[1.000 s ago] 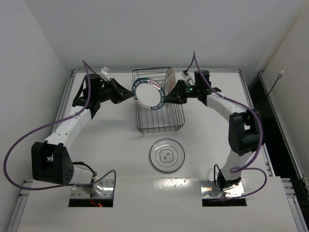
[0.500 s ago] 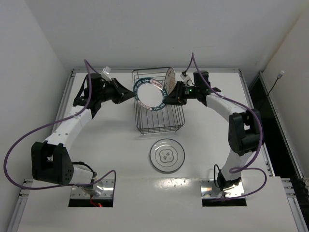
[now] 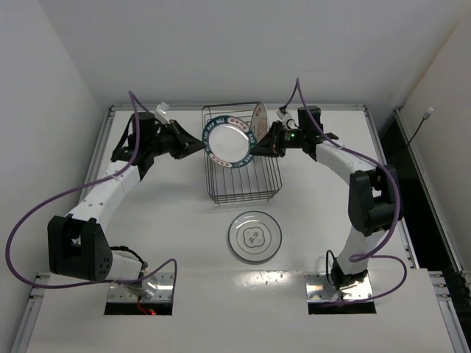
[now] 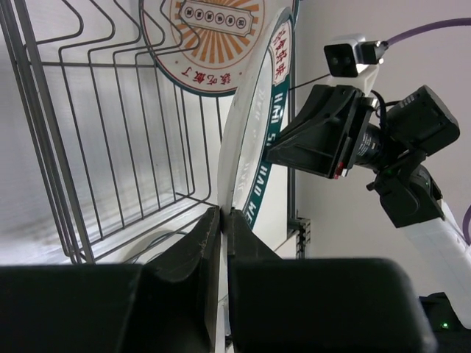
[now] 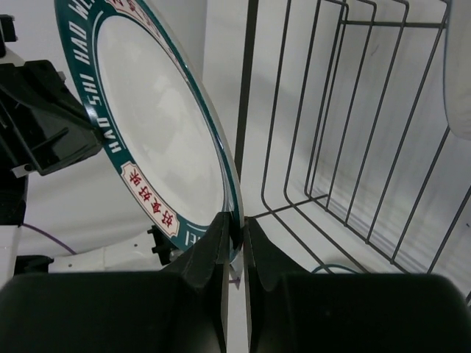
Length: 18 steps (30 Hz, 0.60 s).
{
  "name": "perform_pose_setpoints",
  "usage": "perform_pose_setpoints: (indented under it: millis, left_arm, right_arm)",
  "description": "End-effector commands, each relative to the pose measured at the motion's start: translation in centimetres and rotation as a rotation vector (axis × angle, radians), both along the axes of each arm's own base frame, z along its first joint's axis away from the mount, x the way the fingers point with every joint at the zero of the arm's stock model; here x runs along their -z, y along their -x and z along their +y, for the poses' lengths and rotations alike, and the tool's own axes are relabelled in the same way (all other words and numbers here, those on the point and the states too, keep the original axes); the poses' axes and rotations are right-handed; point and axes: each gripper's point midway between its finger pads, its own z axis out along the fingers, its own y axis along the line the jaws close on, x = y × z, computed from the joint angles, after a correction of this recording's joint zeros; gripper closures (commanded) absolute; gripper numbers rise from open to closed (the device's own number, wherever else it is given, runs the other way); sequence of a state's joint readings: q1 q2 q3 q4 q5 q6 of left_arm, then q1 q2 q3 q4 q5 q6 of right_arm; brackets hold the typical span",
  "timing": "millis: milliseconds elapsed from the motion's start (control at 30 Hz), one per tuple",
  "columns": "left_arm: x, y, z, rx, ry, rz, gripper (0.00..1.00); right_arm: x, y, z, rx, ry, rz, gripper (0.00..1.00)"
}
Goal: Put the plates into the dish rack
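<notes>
My left gripper should open first, as both grippers hold the teal-rimmed plate (image 3: 229,142) broadside across the rack's slots. My right gripper should then turn it beside the standing plate (image 3: 260,120).
The plate with the teal rim (image 3: 228,143) is tilted, its face turned up, over the dark wire dish rack (image 3: 243,193), held by both grippers. My left gripper (image 3: 201,145) is shut on its left edge and my right gripper (image 3: 257,147) is shut on its right edge. In the left wrist view the plate (image 4: 254,140) shows edge-on between my fingers (image 4: 221,215). In the right wrist view its face (image 5: 158,125) rises from my gripper (image 5: 235,222). The plate with red-orange marks (image 3: 259,118) stands at the rack's back end. The pale grey plate (image 3: 255,237) lies flat on the table in front of the rack.
The rack's wire walls (image 4: 103,147) and floor wires (image 5: 353,132) lie close beside the held plate. White walls enclose the table on the left, back and right. Purple cables trail from both arms.
Both grippers have kept the teal-rimmed plate almost in place over the rack. The other two plates have not moved.
</notes>
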<state>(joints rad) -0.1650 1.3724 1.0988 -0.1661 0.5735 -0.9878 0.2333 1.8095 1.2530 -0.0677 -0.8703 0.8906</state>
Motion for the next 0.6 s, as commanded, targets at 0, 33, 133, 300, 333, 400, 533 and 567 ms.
perform_pose_setpoints:
  millis: [0, 33, 133, 300, 333, 400, 533, 567]
  left_arm:
    - [-3.6, 0.5, -1.1, 0.062, 0.050, -0.112, 1.00]
    - [-2.6, 0.5, -1.1, 0.070, 0.028, -0.091, 1.00]
    - [-0.5, 0.7, -0.9, 0.091, -0.024, -0.052, 0.95]
    - [1.8, 0.6, -0.6, 0.120, -0.098, -0.012, 0.52]
    - [1.5, 0.4, -0.6, 0.128, -0.111, -0.020, 0.45]
    - [2.9, 0.4, 0.1, 0.143, -0.165, 0.021, 0.34]
    - [2.9, 0.0, 1.0, 0.139, -0.215, 0.014, 0.31]
    - [2.6, 0.1, 1.4, 0.128, -0.215, 0.012, 0.31]
  right_arm:
    - [-2.2, -0.2, 1.0, -0.034, -0.044, -0.113, 1.00]
    - [-2.3, -0.4, 1.0, -0.034, -0.047, -0.125, 1.00]
    - [-4.2, -0.7, 1.0, -0.015, -0.062, -0.164, 1.00]
    - [-6.7, -2.6, -1.2, 0.097, 0.001, -0.222, 1.00]
    - [-7.6, -3.0, -1.5, 0.118, 0.020, -0.241, 1.00]
    - [-7.5, -4.0, -3.3, 0.201, 0.110, -0.245, 1.00]
    - [-8.7, -5.9, -5.4, 0.282, 0.198, -0.274, 1.00]
    - [-8.3, -6.4, -5.7, 0.300, 0.224, -0.273, 1.00]
